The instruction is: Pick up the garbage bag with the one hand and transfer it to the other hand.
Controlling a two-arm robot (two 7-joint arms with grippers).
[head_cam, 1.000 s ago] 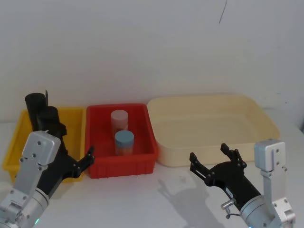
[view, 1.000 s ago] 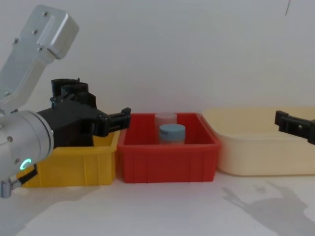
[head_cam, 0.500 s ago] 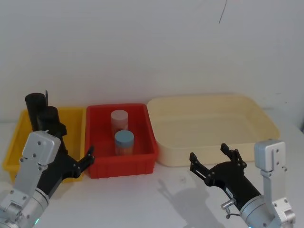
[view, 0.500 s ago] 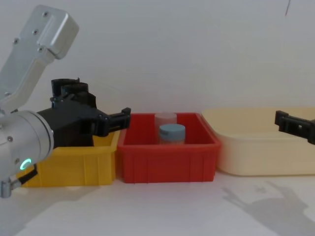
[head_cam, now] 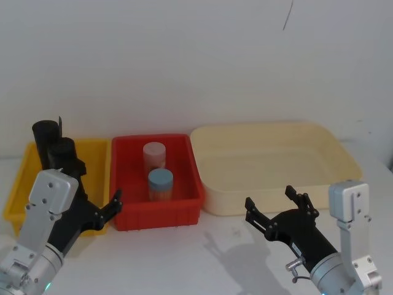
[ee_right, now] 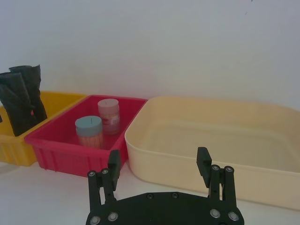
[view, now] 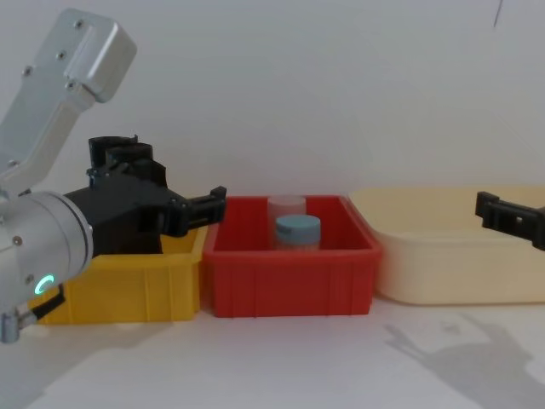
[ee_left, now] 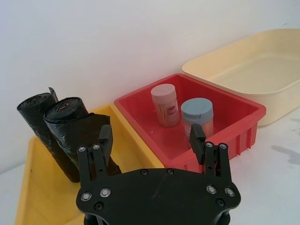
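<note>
The thick garbage bag [ee_left: 80,132] and the slimmer black roll have separate wound ends [ee_left: 64,108], so the garbage bag will come off by itself when the robot lifts it.
The garbage bag [head_cam: 63,152] is a thick black roll leaning in the yellow bin [head_cam: 98,150]. It also shows past my left fingers in the left wrist view, garbage bag [ee_left: 70,119]. My left gripper [head_cam: 98,184] hovers open just in front of the yellow bin, a short way from the roll, with nothing held. From the wrist its jaws stand wide apart, left gripper [ee_left: 151,132]. In the chest view it sits large at the left, left gripper [view: 170,183]. My right gripper [head_cam: 270,198] hangs open and empty over the table before the cream tray, right gripper [ee_right: 158,156].
A slimmer crinkled black roll [head_cam: 44,138] stands behind the thick one. The red bin [head_cam: 184,209] in the middle holds a pink-lidded jar [head_cam: 154,155] and a blue-lidded jar [head_cam: 161,183]. A large cream tray [head_cam: 344,163] sits at the right. A white wall stands behind.
</note>
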